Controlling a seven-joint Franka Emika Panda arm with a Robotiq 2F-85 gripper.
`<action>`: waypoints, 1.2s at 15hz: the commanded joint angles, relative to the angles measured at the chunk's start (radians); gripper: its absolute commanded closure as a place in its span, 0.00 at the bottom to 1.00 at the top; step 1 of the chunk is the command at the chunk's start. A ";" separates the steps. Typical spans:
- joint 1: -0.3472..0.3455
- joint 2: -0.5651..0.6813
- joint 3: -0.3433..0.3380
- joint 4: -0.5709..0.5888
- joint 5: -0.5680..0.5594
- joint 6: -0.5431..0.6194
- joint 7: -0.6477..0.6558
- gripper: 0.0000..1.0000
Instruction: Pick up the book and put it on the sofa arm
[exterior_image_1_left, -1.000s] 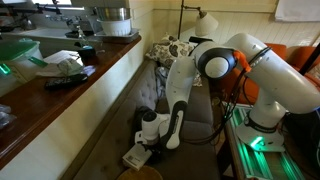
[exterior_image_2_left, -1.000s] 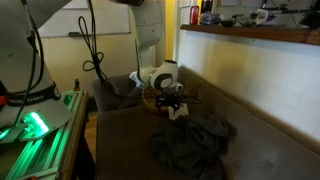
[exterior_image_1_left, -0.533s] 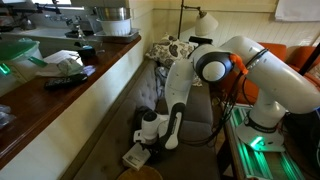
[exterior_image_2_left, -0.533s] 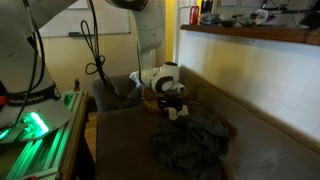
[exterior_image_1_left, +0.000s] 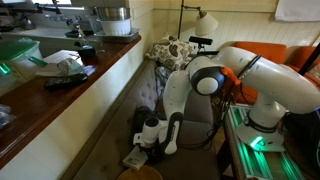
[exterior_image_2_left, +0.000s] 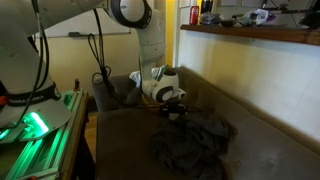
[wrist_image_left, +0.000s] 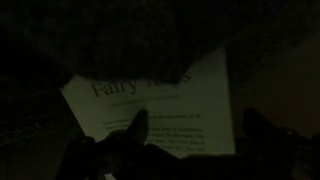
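The dark blanket (wrist_image_left: 150, 68) just laps over the top edge of the book (exterior_image_1_left: 135, 158). When I lift, I expect the book will slide free and leave the blanket behind.
The book (wrist_image_left: 150, 95) lies on the dark sofa seat, a pale page or cover with the title "Fairy Tales" facing up. It also shows as a pale shape in both exterior views (exterior_image_1_left: 134, 157) (exterior_image_2_left: 179, 113). My gripper (wrist_image_left: 197, 120) is open just above it, the two dark fingers spread over the book's lower half and holding nothing. In both exterior views the gripper (exterior_image_1_left: 151, 147) (exterior_image_2_left: 172, 102) points down at the seat. A grey sofa arm (exterior_image_2_left: 113, 90) stands right behind the gripper.
A crumpled dark blanket (exterior_image_2_left: 195, 140) lies on the seat beside the book. A patterned cushion (exterior_image_1_left: 170, 48) sits at the sofa's other end. A wooden counter (exterior_image_1_left: 60, 85) with clutter runs along the wall. The green-lit robot base (exterior_image_2_left: 35, 125) stands beside the sofa.
The arm's elbow has swung lower and forward, and the gripper has dropped a little closer to the book. The book has not moved.
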 joint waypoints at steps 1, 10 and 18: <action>0.075 0.058 -0.067 0.066 -0.025 0.094 0.088 0.00; 0.349 -0.082 -0.372 -0.155 0.098 0.372 0.229 0.34; 0.277 -0.215 -0.296 -0.253 0.006 0.165 0.231 0.90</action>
